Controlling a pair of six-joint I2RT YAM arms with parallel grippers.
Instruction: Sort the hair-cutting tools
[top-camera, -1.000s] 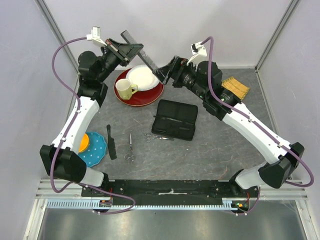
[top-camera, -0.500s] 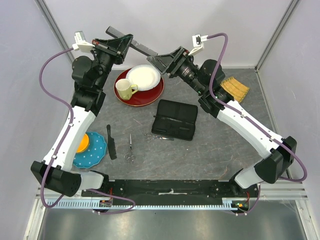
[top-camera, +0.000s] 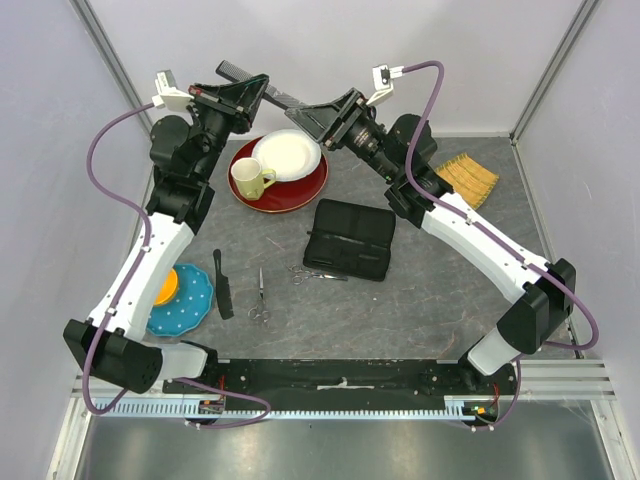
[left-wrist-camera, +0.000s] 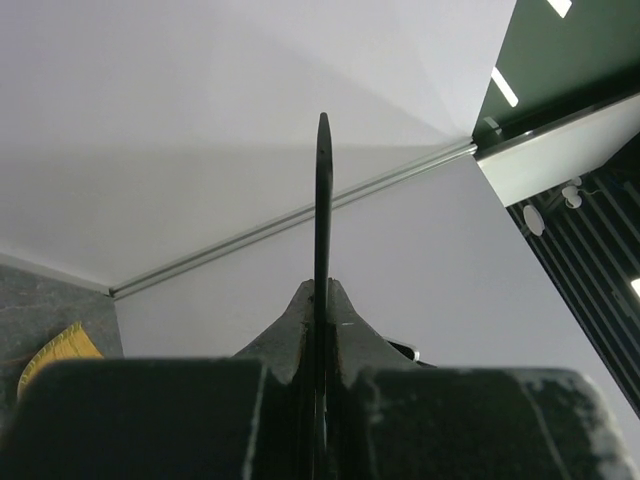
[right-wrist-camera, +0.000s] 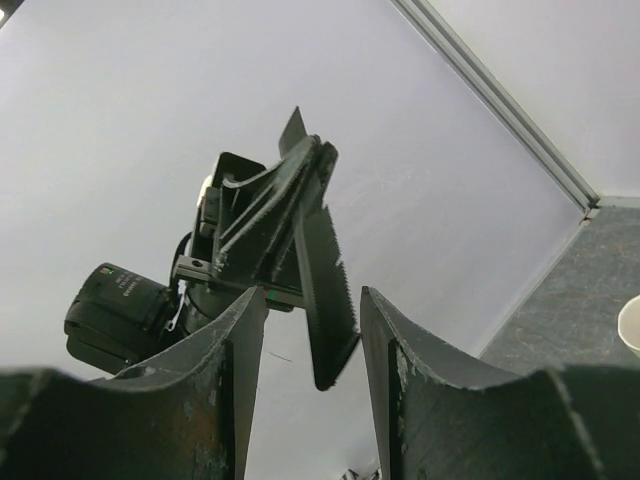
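Note:
Next, I take the comb's loose end (right-wrist-camera: 330, 340) with my right gripper, because my left gripper is holding the comb (top-camera: 275, 96) near its middle. My left gripper can then steady the black case.
My left gripper (top-camera: 260, 90) is raised above the back of the table and is shut on a slim black comb (top-camera: 285, 98). The comb stands edge-on between its fingers in the left wrist view (left-wrist-camera: 323, 200). My right gripper (top-camera: 302, 112) is open, and the comb's free end (right-wrist-camera: 322, 270) hangs between its fingers without touching them. A second black comb with a handle (top-camera: 222, 285) and silver scissors (top-camera: 260, 296) lie on the table at front left. Another pair of silver scissors (top-camera: 318, 273) lies at the near edge of the black case (top-camera: 350, 238).
A red plate (top-camera: 300, 190) at the back holds a white plate (top-camera: 287, 155) and a cream mug (top-camera: 250, 178). A blue dotted plate (top-camera: 195, 300) with an orange item lies at left. A yellow brush-like thing (top-camera: 470, 176) lies at back right.
Both grippers have risen. The comb has swung from a steep diagonal to nearly level in the left gripper. The right gripper has followed its free end up and to the left.

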